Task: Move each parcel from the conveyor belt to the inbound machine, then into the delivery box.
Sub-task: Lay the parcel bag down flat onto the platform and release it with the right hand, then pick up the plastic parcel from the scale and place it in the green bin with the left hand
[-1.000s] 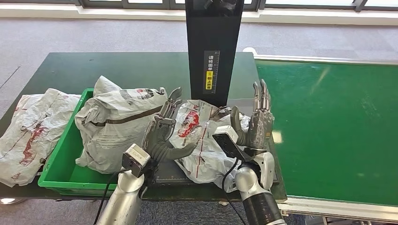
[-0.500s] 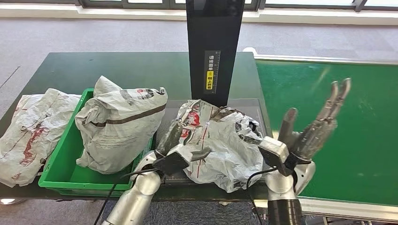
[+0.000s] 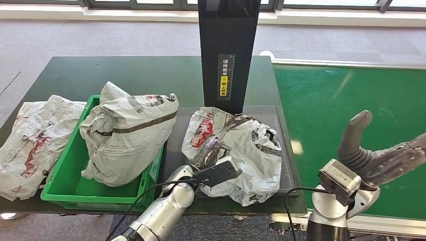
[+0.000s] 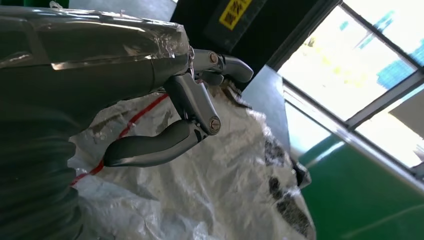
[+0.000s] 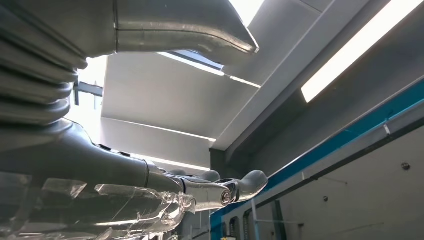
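The crumpled white parcel (image 3: pixel 251 158) will bunch up at its middle and bulge out on both sides when the robot lifts it, because loose folds (image 3: pixel 213 145) run across the parcel's middle.
A crumpled white parcel (image 3: pixel 236 150) with red and black print lies on the dark plate (image 3: pixel 176 145) of the inbound machine, below its black column (image 3: pixel 228 50). My left arm (image 3: pixel 168 203) reaches to the parcel's near edge. In the left wrist view my left hand (image 4: pixel 192 102) hovers just over the parcel (image 4: pixel 235 175), thumb and fingers apart, nothing in it. My right hand (image 3: pixel 384 158) is open over the green conveyor belt (image 3: pixel 351 95), thumb up, fingers stretched to the right, away from the parcel.
A green delivery box (image 3: pixel 65 186) left of the plate holds a large white parcel (image 3: pixel 128 130). Another white parcel (image 3: pixel 35 135) lies on the table left of the box. The belt shows no parcels.
My right hand has come off the parcel on the plate. My right hand swung right and out over the belt. My left hand dropped to the parcel's near edge.
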Controlling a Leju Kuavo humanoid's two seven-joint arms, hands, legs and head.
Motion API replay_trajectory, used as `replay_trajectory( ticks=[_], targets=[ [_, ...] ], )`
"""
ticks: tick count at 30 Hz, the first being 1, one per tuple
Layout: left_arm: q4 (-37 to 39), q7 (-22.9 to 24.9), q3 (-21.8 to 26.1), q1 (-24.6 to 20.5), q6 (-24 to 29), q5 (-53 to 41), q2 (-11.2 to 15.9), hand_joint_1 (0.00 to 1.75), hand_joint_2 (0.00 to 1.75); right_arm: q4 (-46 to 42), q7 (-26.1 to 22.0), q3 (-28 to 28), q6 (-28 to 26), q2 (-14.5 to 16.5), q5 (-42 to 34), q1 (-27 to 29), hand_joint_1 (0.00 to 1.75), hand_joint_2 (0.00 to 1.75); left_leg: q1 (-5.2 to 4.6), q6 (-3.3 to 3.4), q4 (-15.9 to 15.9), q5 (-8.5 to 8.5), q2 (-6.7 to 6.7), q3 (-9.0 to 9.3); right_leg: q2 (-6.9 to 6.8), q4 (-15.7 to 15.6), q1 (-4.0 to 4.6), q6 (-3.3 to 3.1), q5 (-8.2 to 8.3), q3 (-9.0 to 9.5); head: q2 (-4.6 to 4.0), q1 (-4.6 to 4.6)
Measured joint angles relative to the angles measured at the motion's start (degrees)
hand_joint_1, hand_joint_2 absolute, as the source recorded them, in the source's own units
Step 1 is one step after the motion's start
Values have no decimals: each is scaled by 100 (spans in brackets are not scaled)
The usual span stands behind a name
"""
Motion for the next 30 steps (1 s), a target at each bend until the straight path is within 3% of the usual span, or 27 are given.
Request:
replay_trajectory(
  ticks=[9, 10, 13, 14, 24, 30],
  targets=[
    [1156, 810, -928, -494, 436, -103, -59, 2, 175, -9, 2, -68, 5, 0, 23, 10, 0, 175, -1, 0, 0, 0, -2, 0, 0, 0, -2, 1, 0, 3, 0, 1],
    [1237, 984, -1060, -525, 453, -191, -60, 20, 175, -5, 2, -68, 7, 0, 30, 9, 0, 175, -1, 1, 0, 0, -2, 0, -1, 0, -2, 1, 0, 3, 0, 1],
    [1442, 1574, -1634, -618, 354, -448, -62, 149, 175, 27, 2, -67, 11, 0, 58, 6, 0, 175, -1, 1, -1, 0, -3, -1, -3, 0, -1, 1, 0, 4, -1, 1],
    [1497, 1731, -1847, -645, 284, -504, -62, 175, 175, 39, 2, -67, 13, 0, 64, 5, 0, 175, -1, 1, -1, 0, -4, -1, -4, 0, -1, 1, 0, 4, -1, 0],
    [1861, 2206, -3438, -1019, -253, -430, -59, 175, 175, 127, 2, -68, 13, -2, 75, 4, 0, 175, -1, 7, -2, -6, -20, 30, -22, -1, -2, 4, -11, 48, 1, 1],
    [1947, 2295, -3930, -1139, -202, -421, -57, 175, 175, 177, 2, -68, 13, -2, 96, 1, 0, 175, -1, 8, -4, -14, -19, 65, -22, -2, -1, 2, -20, 83, 0, 1]
  ],
)
